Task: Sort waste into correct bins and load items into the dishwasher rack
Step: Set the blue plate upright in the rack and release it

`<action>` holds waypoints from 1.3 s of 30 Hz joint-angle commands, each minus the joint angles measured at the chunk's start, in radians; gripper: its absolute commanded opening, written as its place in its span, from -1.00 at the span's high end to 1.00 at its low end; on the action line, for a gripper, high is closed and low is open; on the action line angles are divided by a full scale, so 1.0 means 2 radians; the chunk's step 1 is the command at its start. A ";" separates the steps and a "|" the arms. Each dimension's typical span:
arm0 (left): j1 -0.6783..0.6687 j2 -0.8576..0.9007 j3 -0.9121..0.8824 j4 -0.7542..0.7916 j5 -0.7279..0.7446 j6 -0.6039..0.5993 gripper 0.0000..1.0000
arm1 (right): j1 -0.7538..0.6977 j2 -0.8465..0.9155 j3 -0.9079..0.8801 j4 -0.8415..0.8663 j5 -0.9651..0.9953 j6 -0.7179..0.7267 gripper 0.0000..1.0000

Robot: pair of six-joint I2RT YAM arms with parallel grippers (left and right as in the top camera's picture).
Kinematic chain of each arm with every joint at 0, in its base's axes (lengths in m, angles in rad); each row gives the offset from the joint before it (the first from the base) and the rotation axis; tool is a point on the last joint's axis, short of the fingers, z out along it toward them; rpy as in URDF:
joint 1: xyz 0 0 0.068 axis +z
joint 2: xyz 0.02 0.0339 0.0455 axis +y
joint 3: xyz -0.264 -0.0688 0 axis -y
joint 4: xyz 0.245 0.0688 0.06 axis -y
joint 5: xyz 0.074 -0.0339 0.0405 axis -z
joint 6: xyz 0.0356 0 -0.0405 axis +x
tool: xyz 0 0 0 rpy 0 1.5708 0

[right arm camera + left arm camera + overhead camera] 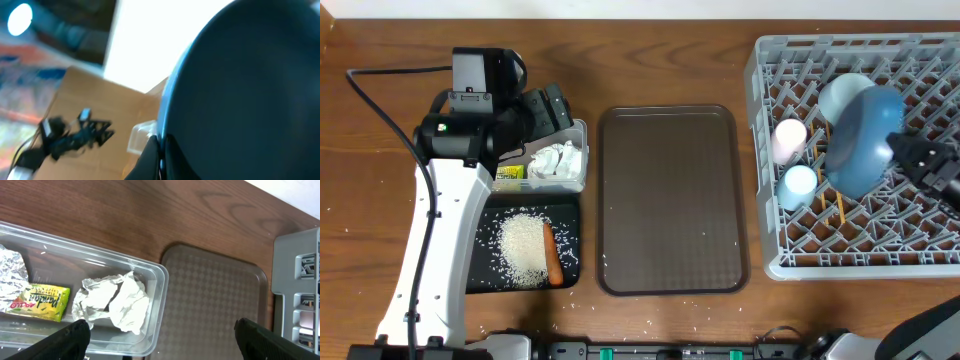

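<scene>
I should keep lowering the dark blue plate [860, 142] with my right gripper, because it hangs over the rack's open pegs [878, 212] beside the light blue cup. Once the plate rests there, I should let go.
My right gripper [902, 152] is shut on the rim of the dark blue plate [863, 138], held on edge over the grey dishwasher rack [790, 265]; the plate fills the right wrist view [250, 90]. In the rack are a pink cup [789, 137], a light blue cup [799, 183], a pale bowl [840, 92] and wooden chopsticks [840, 207]. My left gripper [160, 337] is open and empty above the clear tub [159, 300], which holds white tissue [125, 302], a yellow-green wrapper [40, 301] and foil [12, 270]. The black tray [485, 272] holds rice [524, 248] and a carrot [552, 255].
A large dark brown serving tray [670, 200] lies between the bins and the rack, also in the left wrist view [215, 305]. A few rice grains are scattered on the wooden table near the front edge.
</scene>
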 commanded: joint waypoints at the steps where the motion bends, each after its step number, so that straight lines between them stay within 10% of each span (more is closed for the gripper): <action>1: 0.002 -0.007 0.002 0.000 -0.005 0.000 -0.90 | -0.034 0.005 -0.001 -0.005 0.145 0.060 0.98; 24: 0.002 -0.007 0.002 0.000 -0.005 0.000 -0.89 | -0.093 0.002 0.007 0.035 0.370 0.220 0.68; 39: 0.002 -0.007 0.002 0.000 -0.005 0.000 -0.89 | 0.179 -0.016 0.054 0.019 0.409 0.053 0.70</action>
